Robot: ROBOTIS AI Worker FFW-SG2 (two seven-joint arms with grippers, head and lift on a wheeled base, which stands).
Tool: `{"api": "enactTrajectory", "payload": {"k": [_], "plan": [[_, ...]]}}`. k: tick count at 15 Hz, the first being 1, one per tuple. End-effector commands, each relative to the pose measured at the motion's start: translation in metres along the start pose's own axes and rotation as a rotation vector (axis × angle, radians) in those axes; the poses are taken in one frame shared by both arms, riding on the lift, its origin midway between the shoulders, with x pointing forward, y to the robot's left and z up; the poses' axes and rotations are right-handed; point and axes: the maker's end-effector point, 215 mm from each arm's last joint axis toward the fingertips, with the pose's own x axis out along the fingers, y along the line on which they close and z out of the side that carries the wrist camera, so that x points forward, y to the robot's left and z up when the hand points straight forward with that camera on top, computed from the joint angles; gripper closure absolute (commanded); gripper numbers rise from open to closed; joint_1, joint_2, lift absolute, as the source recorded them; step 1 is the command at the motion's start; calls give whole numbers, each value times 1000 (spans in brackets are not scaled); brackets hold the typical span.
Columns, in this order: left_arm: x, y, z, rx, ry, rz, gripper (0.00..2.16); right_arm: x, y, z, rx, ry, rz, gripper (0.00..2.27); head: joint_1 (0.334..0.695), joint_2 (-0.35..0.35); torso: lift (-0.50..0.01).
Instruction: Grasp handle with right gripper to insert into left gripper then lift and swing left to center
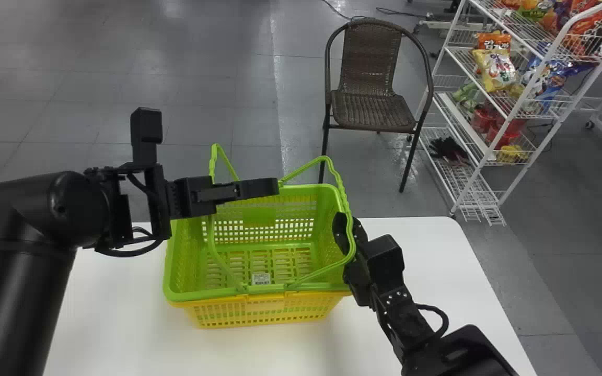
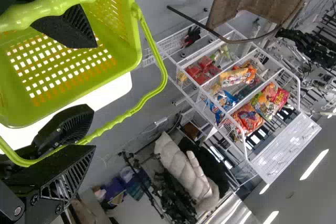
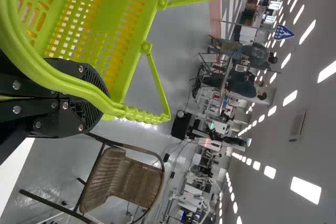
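Note:
The green basket [image 1: 258,254] will slide out by itself when I lift the handles, because both handles are attached to the green rim [image 1: 242,290] above the yellow basket.
A green basket [image 1: 259,256] sits stacked in a yellow basket [image 1: 264,312]. Both green handles are raised. Over the basket's left part is my left gripper [image 1: 249,191], beside the left handle [image 1: 211,235]. My left gripper [image 2: 95,97] is open in its wrist view, where that handle [image 2: 68,1] crosses one finger. At the basket's right side stands my right gripper [image 1: 350,235], against the right handle [image 1: 350,209]. In its wrist view the right gripper [image 3: 97,100] has its fingers together, and the handle [image 3: 58,80] runs across their near side, not visibly between them.
The white table [image 1: 416,240] holds the baskets. Beyond it stand a brown wicker chair [image 1: 369,107] and, at the right, a white wire rack [image 1: 489,99] with snack bags.

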Motion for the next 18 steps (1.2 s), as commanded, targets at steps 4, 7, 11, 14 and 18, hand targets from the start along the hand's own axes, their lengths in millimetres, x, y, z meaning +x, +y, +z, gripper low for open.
{"api": "enactTrajectory", "payload": {"k": [4,7,11,14,18], "plan": [[12,-15,-12,10,39,-22,134,2,15,10,-6,-11,24,2240,695,-120,0],[15,-19,-14,13,45,-28,134,4,25,15,-22,-13,40,2240,695,-123,0],[16,-23,-13,12,45,-36,134,7,40,25,-33,-23,63,2243,695,-113,0],[23,-33,-10,19,46,-50,134,9,51,29,-43,-25,79,2243,695,-101,0],[29,-39,-6,36,52,-52,134,11,62,32,-54,-22,91,2243,695,-100,0]]}}
